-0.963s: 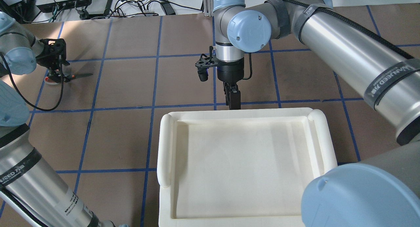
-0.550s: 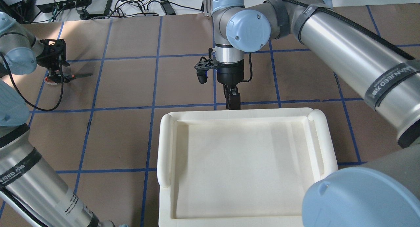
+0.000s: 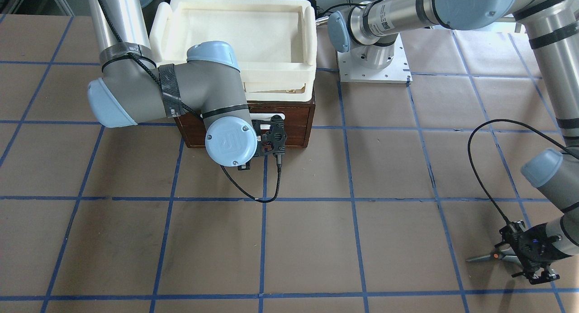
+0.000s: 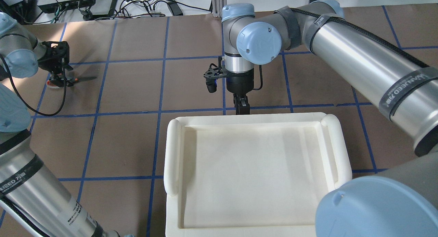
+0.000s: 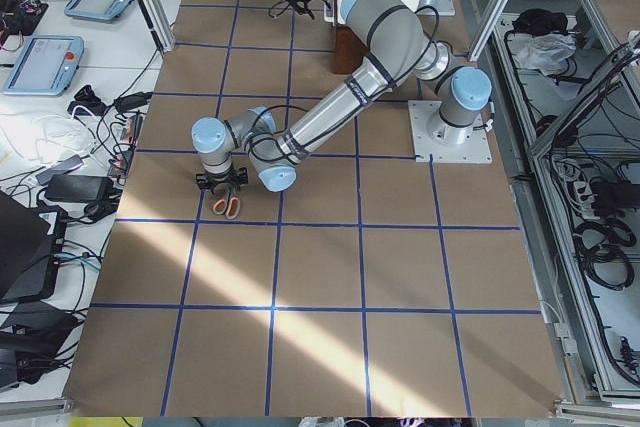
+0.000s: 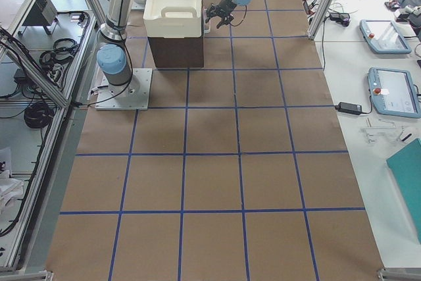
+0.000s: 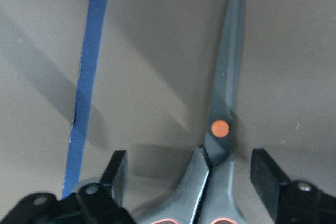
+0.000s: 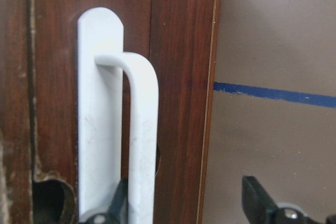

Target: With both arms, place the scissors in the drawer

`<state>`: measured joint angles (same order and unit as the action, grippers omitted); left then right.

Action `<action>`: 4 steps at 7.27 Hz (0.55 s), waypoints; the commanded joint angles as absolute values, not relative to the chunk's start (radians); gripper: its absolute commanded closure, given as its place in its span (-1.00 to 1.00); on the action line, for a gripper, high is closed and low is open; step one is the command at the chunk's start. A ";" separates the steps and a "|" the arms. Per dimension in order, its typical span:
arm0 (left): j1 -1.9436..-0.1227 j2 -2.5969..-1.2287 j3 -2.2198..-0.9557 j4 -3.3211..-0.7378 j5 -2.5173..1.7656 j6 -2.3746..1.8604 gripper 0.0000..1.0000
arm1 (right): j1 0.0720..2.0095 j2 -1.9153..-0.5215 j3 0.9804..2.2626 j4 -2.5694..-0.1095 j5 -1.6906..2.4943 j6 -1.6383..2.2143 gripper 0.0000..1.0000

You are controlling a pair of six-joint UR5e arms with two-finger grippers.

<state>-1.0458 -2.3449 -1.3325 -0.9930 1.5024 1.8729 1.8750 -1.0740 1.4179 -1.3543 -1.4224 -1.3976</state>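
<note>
The scissors point(image 7: 214, 163) will stay closed when the robot carries them, because their blades lie shut and the left gripper straddles the shanks behind the orange pivot point(image 7: 220, 128).
The scissors point(image 7: 220, 129) lie flat on the brown table at its far left point(image 4: 77, 79), blades pointing away from my left gripper. My left gripper point(image 7: 191, 182) is open and low over the handle loops, one finger on each side, not touching them. The drawer point(image 3: 294, 123) is shut in the small brown cabinet. Its white bar handle point(image 8: 142, 129) runs level across the dark wood front point(image 8: 178, 77). My right gripper point(image 8: 186, 203) is open at the handle, with one finger beside the bar. It also shows in the overhead view point(image 4: 242, 107).
A cream-white plastic tray point(image 4: 172, 154) sits on top of the cabinet and hides it from above. A black cable point(image 3: 246, 191) hangs from my right wrist onto the table. Blue tape lines grid the table. Electronics and cables lie past the far edge point(image 4: 82, 0).
My right wrist has shifted slightly toward the cabinet front and a little lower. My left gripper and the scissors have hardly moved.
</note>
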 commanded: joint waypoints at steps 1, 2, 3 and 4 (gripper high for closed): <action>-1.045 -2.345 -1.333 -0.991 1.503 1.878 0.46 | 1.876 -1.077 1.419 -1.362 -1.424 -1.391 -0.36; -1.046 -2.344 -1.333 -0.991 1.503 1.878 0.99 | 1.875 -1.078 1.411 -1.362 -1.428 -1.381 -0.27; -1.046 -2.344 -1.333 -0.991 1.503 1.878 1.00 | 1.875 -1.078 1.410 -1.367 -1.428 -1.381 -0.19; -1.046 -2.338 -1.333 -0.994 1.503 1.878 1.00 | 1.873 -1.077 1.399 -1.388 -1.436 -1.381 -0.14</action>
<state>-1.0458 -2.3427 -1.3330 -0.9918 1.5034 1.8774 1.8744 -1.0776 1.4088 -1.3700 -1.4293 -1.3822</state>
